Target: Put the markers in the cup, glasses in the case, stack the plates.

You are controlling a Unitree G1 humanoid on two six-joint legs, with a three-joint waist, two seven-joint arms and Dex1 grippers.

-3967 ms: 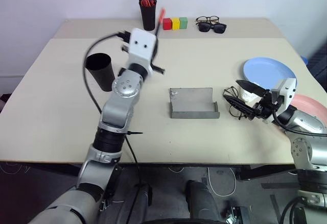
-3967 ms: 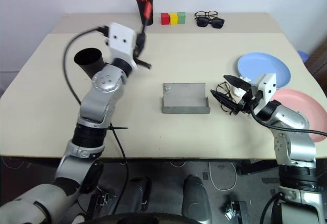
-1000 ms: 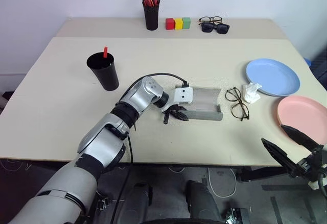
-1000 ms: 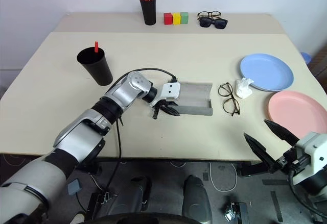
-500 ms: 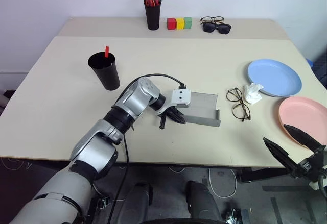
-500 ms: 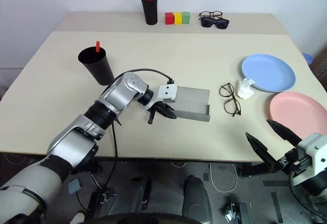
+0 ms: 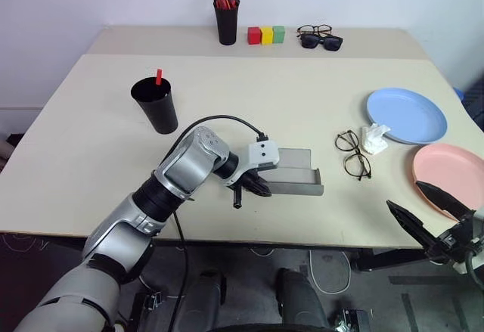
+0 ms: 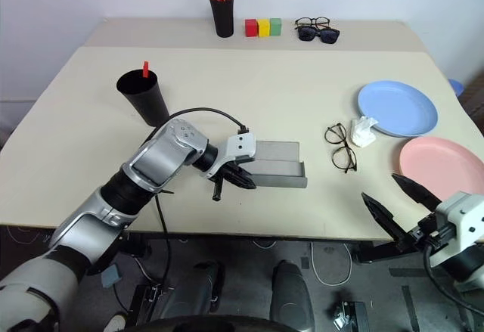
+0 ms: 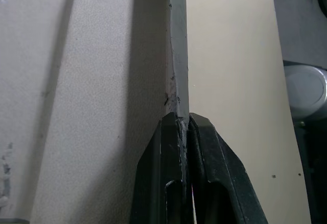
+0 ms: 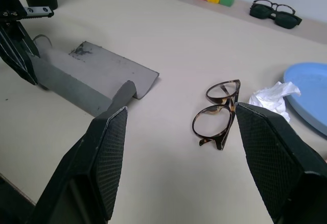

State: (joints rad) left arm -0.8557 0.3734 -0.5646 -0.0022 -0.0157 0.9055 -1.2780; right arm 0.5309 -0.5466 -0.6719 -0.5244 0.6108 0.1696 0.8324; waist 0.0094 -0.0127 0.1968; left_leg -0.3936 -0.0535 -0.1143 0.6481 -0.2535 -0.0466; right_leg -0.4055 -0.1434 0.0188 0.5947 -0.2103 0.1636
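Note:
My gripper is to lower the glasses [image 7: 352, 153] into the grey case, and they will fit whole inside, since the folded legs [image 7: 364, 159] lie close along their frame.
The grey case [image 7: 293, 178] lies open near the table's front edge. My left gripper [image 7: 255, 186] is shut on the thin wall at its left end, pinched between the fingertips [image 9: 173, 127]. The black cup [image 7: 156, 108] stands at the left with a red-capped marker [image 7: 158, 76] sticking out of it. The tortoiseshell glasses [image 7: 352, 153] lie on the table right of the case. A light blue plate [image 7: 404, 114] and a pink plate [image 7: 446, 167] lie side by side at the right. My right gripper [image 7: 403, 193] hangs open off the front right edge, holding nothing.
A crumpled white tissue [image 7: 372, 137] lies between the glasses and the blue plate. At the back stand a black pen holder [image 7: 224, 22] with red pens, three coloured blocks [image 7: 264, 35], and sunglasses [image 7: 321, 41] beside another pair.
My left gripper has dragged the case toward the table's front edge and slightly left, turning it a little. The right gripper has moved from the glasses out to the front right edge, still open.

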